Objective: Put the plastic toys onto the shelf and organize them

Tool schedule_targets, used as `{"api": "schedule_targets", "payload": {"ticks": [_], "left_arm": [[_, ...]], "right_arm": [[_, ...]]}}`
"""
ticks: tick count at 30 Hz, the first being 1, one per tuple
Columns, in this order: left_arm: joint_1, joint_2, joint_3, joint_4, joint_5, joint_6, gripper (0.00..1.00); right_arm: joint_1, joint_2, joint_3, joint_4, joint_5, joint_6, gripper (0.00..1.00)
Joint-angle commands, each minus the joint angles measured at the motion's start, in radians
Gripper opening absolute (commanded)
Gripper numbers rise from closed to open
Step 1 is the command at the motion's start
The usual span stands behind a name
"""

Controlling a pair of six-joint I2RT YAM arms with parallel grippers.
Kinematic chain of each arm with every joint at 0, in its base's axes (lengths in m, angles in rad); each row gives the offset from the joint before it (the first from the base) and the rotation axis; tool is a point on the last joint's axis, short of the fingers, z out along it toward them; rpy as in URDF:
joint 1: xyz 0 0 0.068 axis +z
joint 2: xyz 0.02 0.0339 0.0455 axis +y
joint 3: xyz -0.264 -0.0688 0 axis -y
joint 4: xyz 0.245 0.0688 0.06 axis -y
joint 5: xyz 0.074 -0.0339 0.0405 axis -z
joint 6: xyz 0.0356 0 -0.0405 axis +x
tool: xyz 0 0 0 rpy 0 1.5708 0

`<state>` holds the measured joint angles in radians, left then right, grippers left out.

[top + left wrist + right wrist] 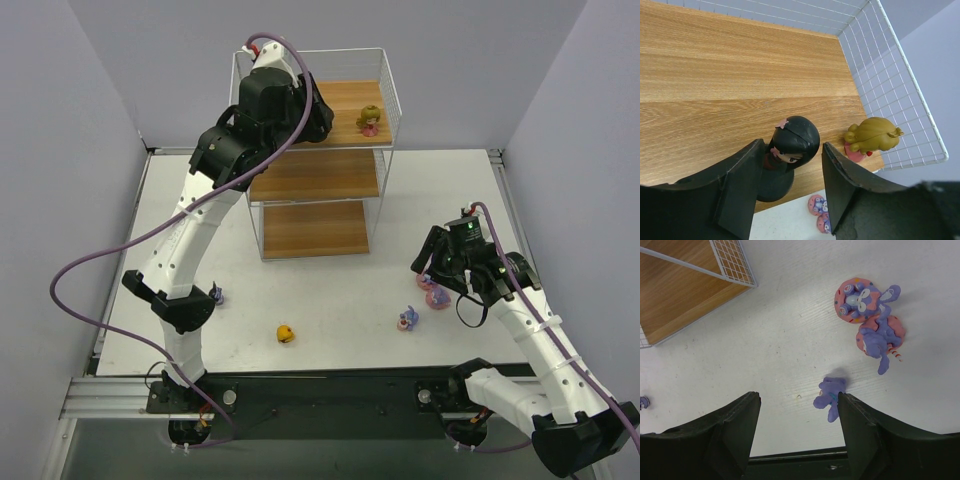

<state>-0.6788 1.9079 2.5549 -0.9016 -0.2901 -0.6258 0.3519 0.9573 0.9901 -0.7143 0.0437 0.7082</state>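
Observation:
The black-haired doll's base [776, 187] stands close to the top board's front edge [796, 199], so next my left gripper backs away, closes its fingers and nudges the doll's base farther in.
The shelf [320, 178] stands at the back of the table. My left gripper [318, 118] reaches over its top board [740, 75]. A black-haired doll [792, 142] stands upright on that board between the spread fingers of my open left gripper [792, 150]; a gap shows beside the right finger. An olive-pink doll [873, 135] stands next to it by the wire corner. My right gripper [799, 400] hangs open over the table, empty, with a small purple figure [831, 397] lying just inside its right finger. Two purple-pink bunnies [862, 297] [880, 337] lie beyond it.
A yellow doll [287, 334] lies on the table near the front middle. A small dark purple toy [216, 295] sits beside the left arm. The shelf's bottom board [675, 295] and wire corner show at the right wrist view's upper left.

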Motion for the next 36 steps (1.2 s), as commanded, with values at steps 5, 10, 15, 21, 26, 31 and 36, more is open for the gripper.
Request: {"api": "schedule_targets", "payload": {"ticks": [5,10,15,21,26,31,36], "left_arm": [[-0.002,-0.066,-0.013,0.052,0.005,0.015,0.65],[-0.005,-0.105,-0.047,0.064,-0.007,0.029,0.66],[-0.008,-0.155,-0.104,0.095,-0.004,0.037,0.6],[-0.01,-0.196,-0.18,0.105,-0.003,0.046,0.43],[-0.01,-0.196,-0.208,0.101,-0.018,0.058,0.3],[-0.011,-0.182,-0.211,0.09,-0.043,0.069,0.24],[-0.024,-0.181,-0.217,0.075,-0.089,0.075,0.21]], "right_arm": [[-0.008,0.001,0.004,-0.002,-0.01,-0.01,0.64],[-0.01,0.003,0.012,-0.001,-0.018,-0.018,0.64],[-0.01,0.011,0.025,-0.002,-0.022,-0.024,0.64],[-0.01,0.018,0.028,-0.001,-0.028,-0.024,0.64],[-0.008,0.015,0.025,-0.002,-0.027,-0.026,0.64],[-0.01,0.018,0.024,-0.002,-0.028,-0.029,0.64],[-0.01,0.017,0.019,-0.002,-0.027,-0.032,0.64]]}}
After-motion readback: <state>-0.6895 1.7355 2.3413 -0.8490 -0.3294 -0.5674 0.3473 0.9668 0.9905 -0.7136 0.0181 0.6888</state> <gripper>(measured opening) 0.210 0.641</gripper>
